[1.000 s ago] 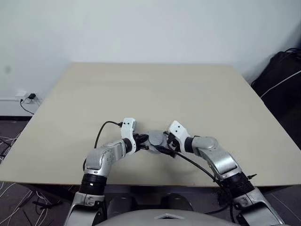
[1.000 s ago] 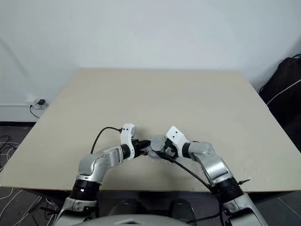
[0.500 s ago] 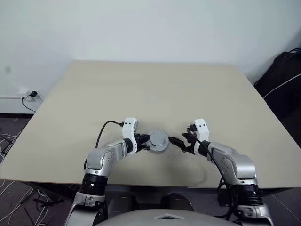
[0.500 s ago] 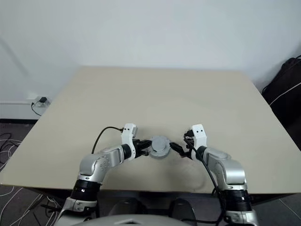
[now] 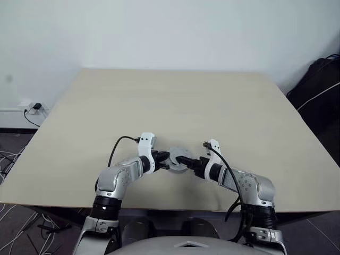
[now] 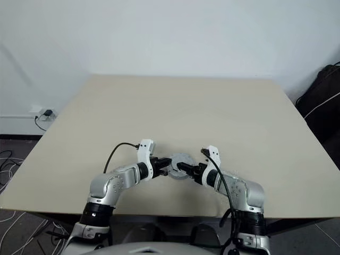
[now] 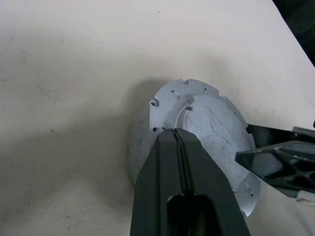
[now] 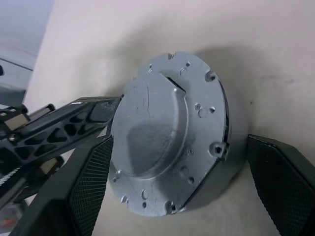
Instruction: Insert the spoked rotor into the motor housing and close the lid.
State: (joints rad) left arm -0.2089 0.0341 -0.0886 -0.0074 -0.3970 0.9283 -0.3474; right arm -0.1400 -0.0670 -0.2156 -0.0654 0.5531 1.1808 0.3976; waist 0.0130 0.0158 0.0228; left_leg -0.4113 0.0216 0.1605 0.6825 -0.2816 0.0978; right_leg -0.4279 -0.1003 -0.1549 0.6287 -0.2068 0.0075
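The robot's right gripper should approach lower down and squeeze lid and housing together (image 8: pixel 178 207), because a dark gap shows (image 8: pixel 205 176) along the lid's rim above the motor housing.
A round silver-grey lid (image 5: pixel 178 158) with a raised centre sits near the table's front edge, on the motor housing, whose side wall (image 8: pixel 221 182) shows below the lid's (image 8: pixel 162 142) rim. The spoked rotor is hidden. My left gripper (image 7: pixel 175 132) is shut, its joined tips resting on the lid's (image 7: pixel 211 123) face from the left side (image 5: pixel 166 159). From the right, my right gripper (image 5: pixel 187 160) stands wide open, one finger (image 8: pixel 88 187) on each side of the housing. I cannot tell whether they touch it.
The beige table (image 5: pixel 175 101) stretches far beyond the parts. Its front edge lies just under my forearms. A black bag (image 5: pixel 321 79) stands off the table's right side. A wall socket with cables (image 5: pixel 29 109) sits low on the left.
My right arm swung out to the right away from the lid, then came back with its wrist rolled. Its open fingers now flank the housing. The left gripper kept still.
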